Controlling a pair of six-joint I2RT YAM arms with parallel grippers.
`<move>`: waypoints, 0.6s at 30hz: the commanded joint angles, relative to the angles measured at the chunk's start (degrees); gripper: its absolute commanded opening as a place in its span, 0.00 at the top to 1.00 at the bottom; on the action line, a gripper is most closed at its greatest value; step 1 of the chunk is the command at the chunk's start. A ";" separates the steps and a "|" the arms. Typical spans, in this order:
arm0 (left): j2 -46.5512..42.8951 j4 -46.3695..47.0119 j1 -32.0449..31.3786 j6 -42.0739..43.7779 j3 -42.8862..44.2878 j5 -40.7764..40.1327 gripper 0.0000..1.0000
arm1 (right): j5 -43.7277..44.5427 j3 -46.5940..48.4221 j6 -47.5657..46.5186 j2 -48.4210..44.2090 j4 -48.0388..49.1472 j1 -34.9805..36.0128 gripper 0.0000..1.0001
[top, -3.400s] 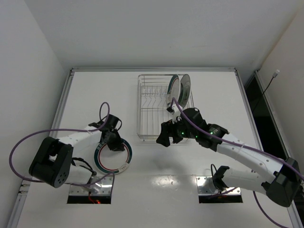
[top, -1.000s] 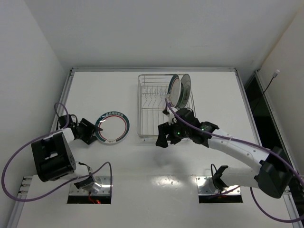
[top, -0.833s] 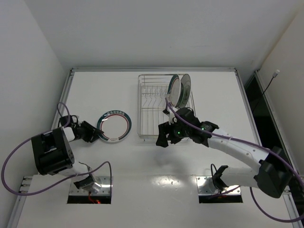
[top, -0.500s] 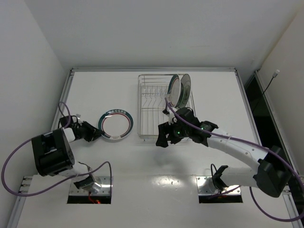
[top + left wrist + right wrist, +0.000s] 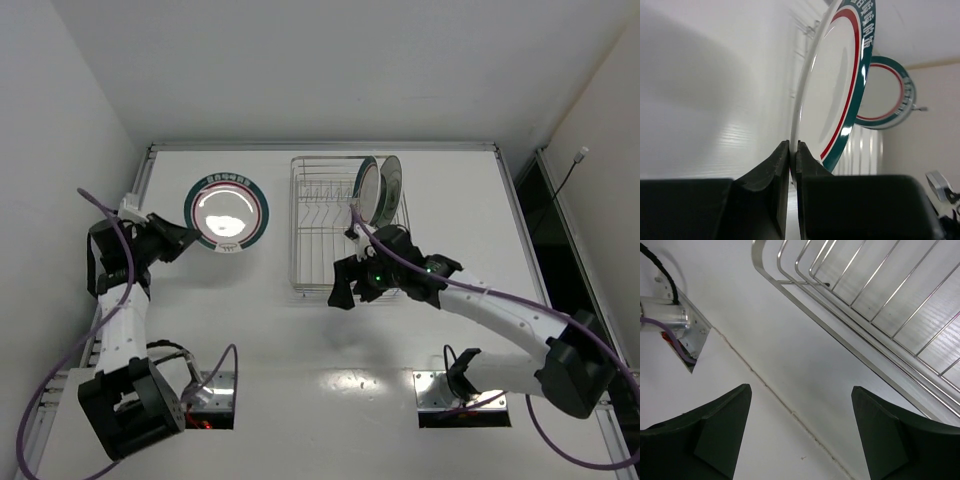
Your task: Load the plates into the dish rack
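The plate is in my left gripper, across the rack from the standing plates [image 5: 377, 190]. My right gripper should take hold of the plate's free rim [image 5: 263, 212] and slot the plate in beside them.
My left gripper [image 5: 183, 239] is shut on the rim of a white plate with teal and red rim rings [image 5: 226, 212]. It holds the plate tilted up off the table, left of the dish rack [image 5: 300, 232]. In the left wrist view the fingers [image 5: 777, 167] pinch the plate [image 5: 832, 95] edge-on. Two plates stand upright at the rack's far right end: a teal-rimmed one [image 5: 366, 188], also in the left wrist view [image 5: 887, 95], and another behind it [image 5: 392, 180]. My right gripper [image 5: 338, 285] is open and empty at the rack's near edge [image 5: 850, 345].
The rack's upright tines [image 5: 322, 192] left of the standing plates hold nothing. The arm base plates [image 5: 190, 395] [image 5: 460, 390] sit at the table's near edge. A wall runs close along the left side.
My left arm has lifted the plate off the table, carried it back and up, and tilted it slightly, its face still up. The right arm has hardly moved.
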 commanded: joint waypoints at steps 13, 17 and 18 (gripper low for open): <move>-11.59 19.50 -15.56 -18.22 -10.97 9.53 1.00 | -10.64 14.56 7.58 3.19 13.46 -5.54 0.16; -12.30 23.17 -22.68 -21.81 -10.45 7.24 1.00 | -12.40 15.36 7.58 6.89 15.40 -6.68 0.16; -12.30 23.97 -24.01 -22.61 -10.45 6.36 1.00 | -12.40 15.88 7.58 7.52 15.40 -6.69 0.16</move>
